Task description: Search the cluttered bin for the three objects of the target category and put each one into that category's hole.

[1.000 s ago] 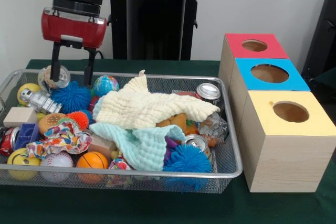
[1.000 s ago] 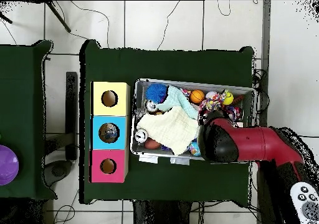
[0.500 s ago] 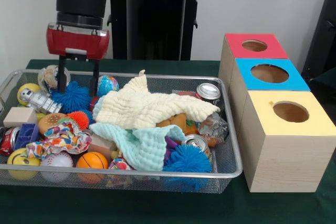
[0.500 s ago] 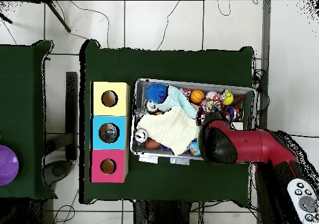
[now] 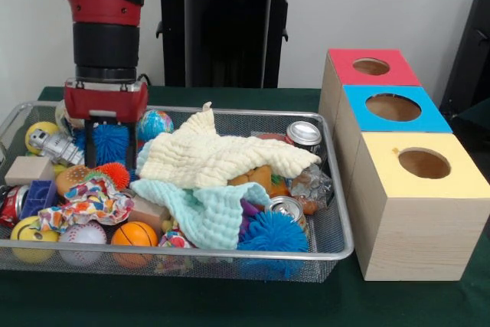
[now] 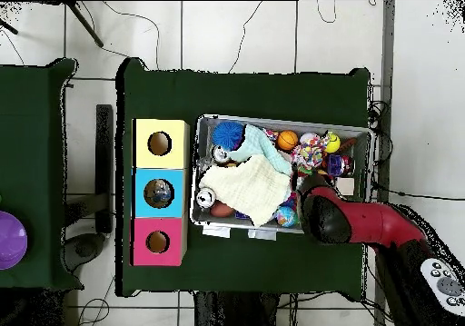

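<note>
Purple (image 5: 248, 213) shows at the mint cloth's edge (image 5: 203, 210). I should expect a purple spiky ball hidden underneath when I pull the cloth aside.
A wire mesh bin (image 5: 338, 189) holds a jumble of toys, cans and cloths. My gripper (image 5: 112, 160) is down in the bin's far left part, open. Its fingers (image 5: 89, 147) straddle a blue spiky ball (image 5: 112, 142). A globe ball (image 5: 155, 122) lies just right of it and an orange spiky ball (image 5: 115, 174) just in front. In the overhead view the red arm (image 6: 363, 224) covers the gripper and that corner of the bin (image 6: 281, 123).
A cream cloth (image 5: 222, 155) and a mint cloth (image 5: 207, 208) cover the bin's middle. Cans (image 5: 304, 134) lie at the right, and an orange ball (image 5: 135, 233) and another blue spiky ball (image 5: 273, 235) in front. Red (image 5: 371, 67), blue (image 5: 393, 107) and yellow (image 5: 423, 164) hole boxes stand right of the bin.
The gripper has come down from above the bin's back rim into the bin and shifted slightly right. Its fingers now sit on either side of the blue spiky ball.
</note>
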